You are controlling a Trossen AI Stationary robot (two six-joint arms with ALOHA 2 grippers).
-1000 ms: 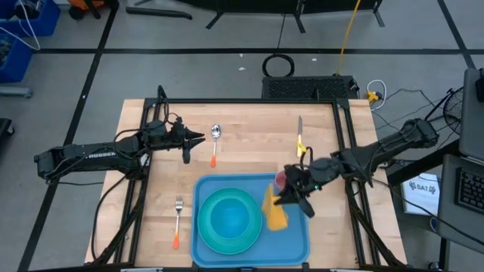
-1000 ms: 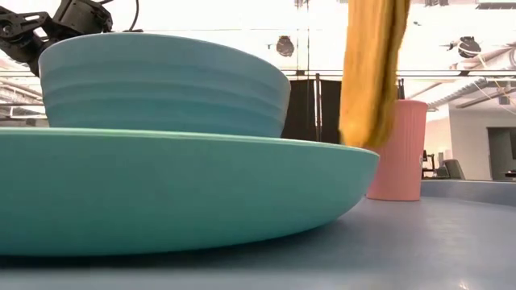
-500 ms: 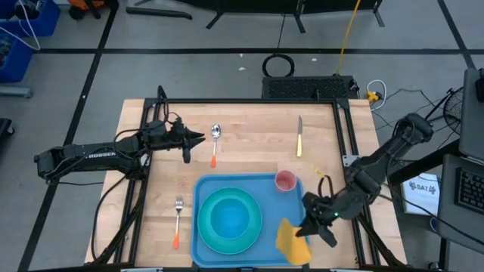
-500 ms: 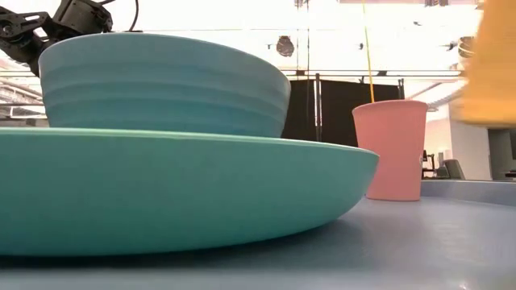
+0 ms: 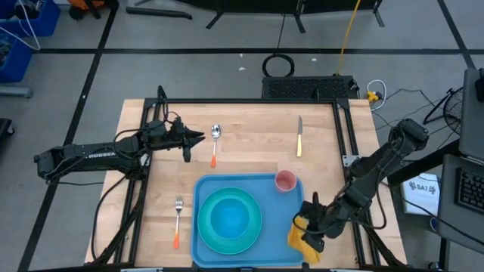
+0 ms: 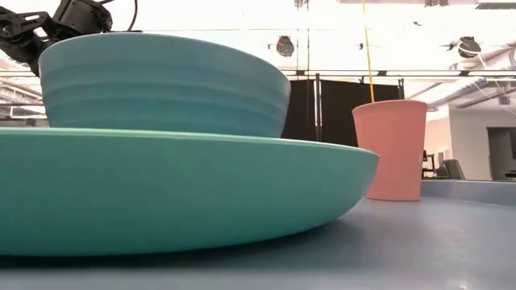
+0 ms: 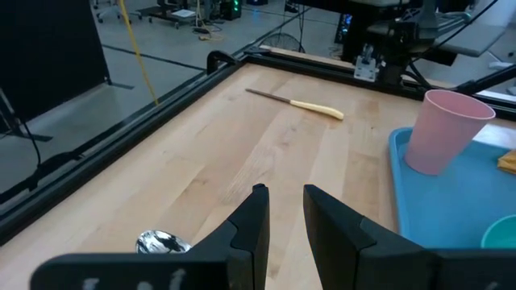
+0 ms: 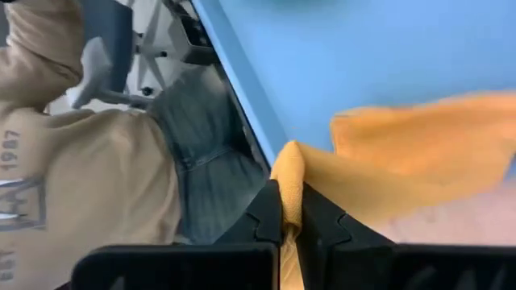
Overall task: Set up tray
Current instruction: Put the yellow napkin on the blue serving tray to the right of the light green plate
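Note:
The napkin is hanging over the tray's rim (image 5: 307, 258). Next, my right gripper lays it toward the open space (image 5: 275, 228) next to the plate and then slides it all the way inside.
The blue tray (image 5: 276, 208) lies at the table's near edge and carries a turquoise plate (image 5: 207, 236) with a bowl (image 5: 229, 217) on it, and a pink cup (image 5: 285, 181) upright in its far right corner. My right gripper (image 5: 309, 230) is over the tray's near right corner, shut on the orange-yellow napkin (image 5: 301, 242). My left gripper (image 5: 198, 138) hovers open beside the spoon (image 5: 215, 136), touching nothing; its fingers (image 7: 256, 213) stand a small gap apart. My right gripper pinches the napkin at a raised fold (image 8: 289, 165) between its two fingers (image 8: 270, 211), coming from above and slanting toward the table's near edge. The rest of the cloth (image 8: 403, 153) spreads slack below the fingers over the tray's near right corner (image 8: 363, 56).
A knife (image 5: 299, 136) lies far right on the wood, a fork (image 5: 178, 219) left of the tray, the spoon far left of centre. A person in a tan top and jeans (image 8: 105, 201) stands by the table's near edge. Bare wood lies between spoon and knife.
My right gripper has carried the napkin from above the tray beside the pink cup toward the table's near right, then lowered it at the tray's near right corner. The napkin has left the low view. The gripper stayed shut on it.

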